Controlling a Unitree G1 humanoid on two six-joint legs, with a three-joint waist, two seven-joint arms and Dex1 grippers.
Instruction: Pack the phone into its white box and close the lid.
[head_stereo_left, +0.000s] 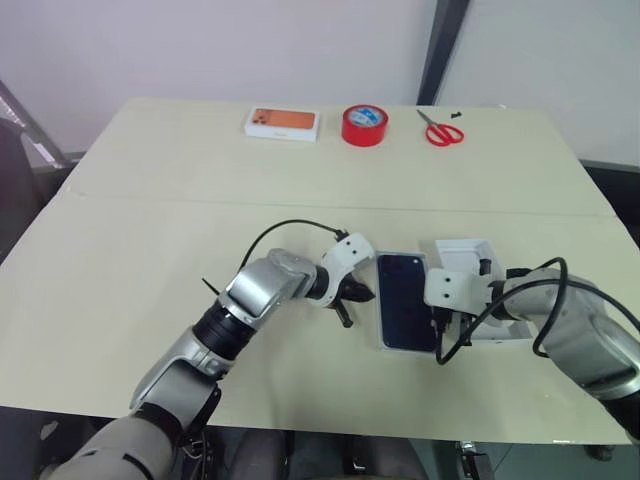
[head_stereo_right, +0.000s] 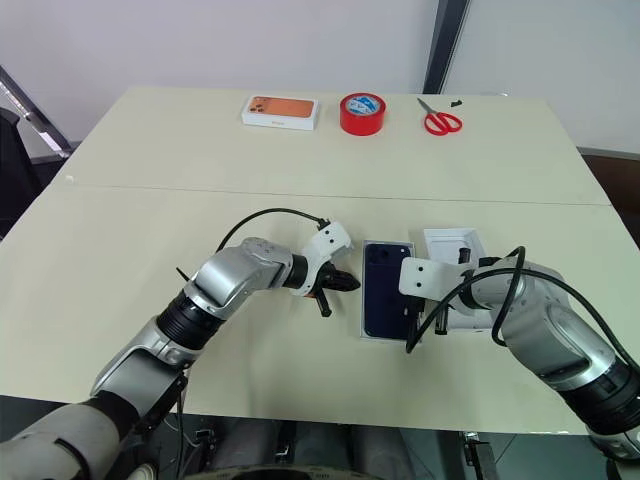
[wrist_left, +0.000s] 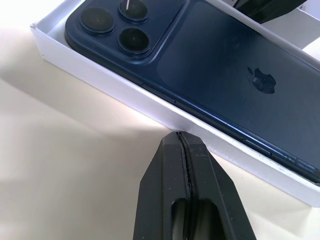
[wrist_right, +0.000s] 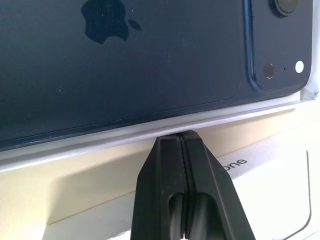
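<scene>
The white lid (head_stereo_right: 452, 243) is next to the box with its open side up. Next, my right gripper grabs the lid by its lettered side (wrist_right: 236, 164) and flips it over before closing.
The dark navy phone (head_stereo_left: 405, 300) lies back up inside the shallow white box (wrist_left: 115, 87) on the table, with its camera cluster (wrist_left: 117, 22) at the far end. My left gripper (head_stereo_left: 366, 294) is shut and empty. Its tip hangs just off the box's left long wall. On the other side, my right gripper (head_stereo_left: 438, 324) is also shut and empty, with its tip close to the box's right long wall (wrist_right: 150, 132). Right of the box lies the white lid (head_stereo_left: 465, 252), open side up and partly under my right arm. A white side with grey lettering (wrist_right: 232, 162) shows below the right fingers.
Along the far edge of the table stand a closed white box with an orange picture top (head_stereo_left: 283, 123), a red tape roll (head_stereo_left: 364, 125) and red scissors (head_stereo_left: 441, 130). A seam (head_stereo_left: 200, 202) crosses the beige table.
</scene>
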